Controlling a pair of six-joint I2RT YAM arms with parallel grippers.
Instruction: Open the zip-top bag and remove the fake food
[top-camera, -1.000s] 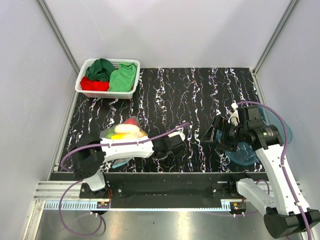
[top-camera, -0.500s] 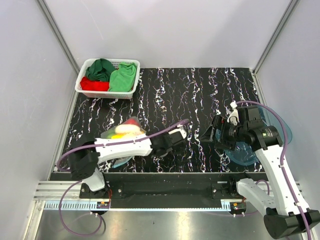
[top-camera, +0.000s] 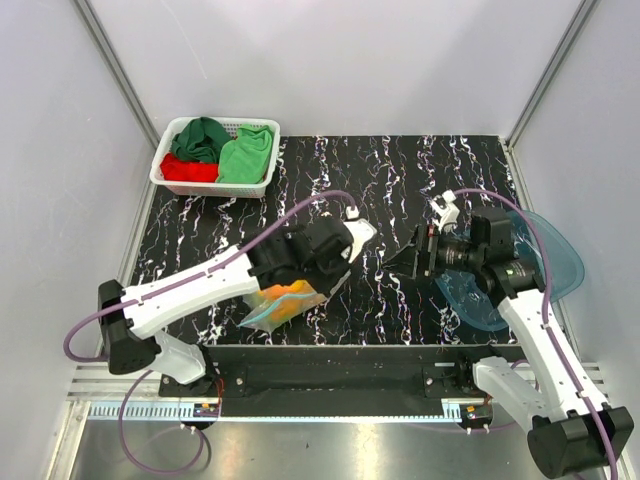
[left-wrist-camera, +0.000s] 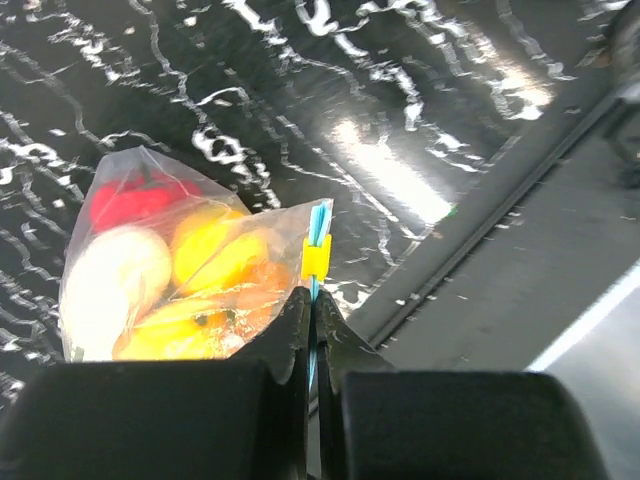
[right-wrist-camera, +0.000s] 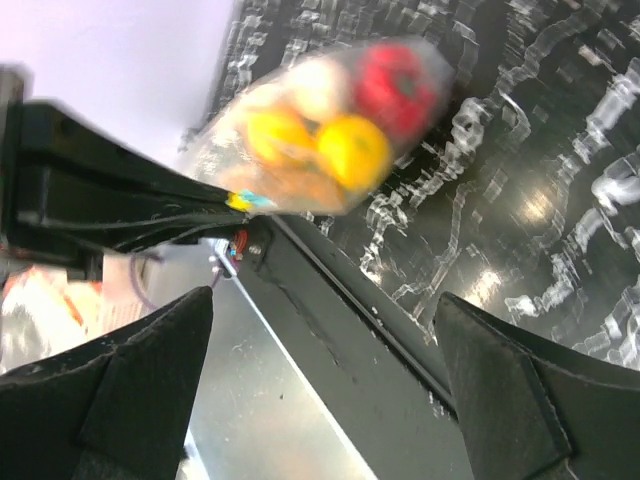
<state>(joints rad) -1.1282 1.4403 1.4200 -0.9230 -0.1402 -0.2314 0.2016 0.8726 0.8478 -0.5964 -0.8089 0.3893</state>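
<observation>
I expect the bag's opening (top-camera: 272, 304) to spread into a wide loop when I pull it open, because a yellow slider (right-wrist-camera: 240, 202) sits on the bag's light blue zip.
My left gripper (top-camera: 318, 275) is shut on the light blue zip strip (left-wrist-camera: 316, 225) of the clear zip-top bag (top-camera: 283, 303) and holds it above the table's near middle. In the left wrist view the jaws (left-wrist-camera: 312, 312) pinch the strip just below its yellow slider (left-wrist-camera: 316, 258). The bag (left-wrist-camera: 190, 265) holds the fake food: a red piece (left-wrist-camera: 125, 200), yellow pieces (left-wrist-camera: 215, 250) and a pale one (left-wrist-camera: 115, 290). My right gripper (top-camera: 405, 262) is open and empty, pointing left toward the bag. The right wrist view shows the bag (right-wrist-camera: 320, 130) ahead of its spread fingers (right-wrist-camera: 150, 390).
A white basket (top-camera: 163, 172) with red and green folded cloths stands at the back left. A translucent teal tub (top-camera: 545, 265) lies at the right edge under the right arm. The table's black front rail (right-wrist-camera: 400, 330) runs just below the bag.
My left arm has lifted the bag off the left side and swung it right toward the middle. My right gripper has turned to face it.
</observation>
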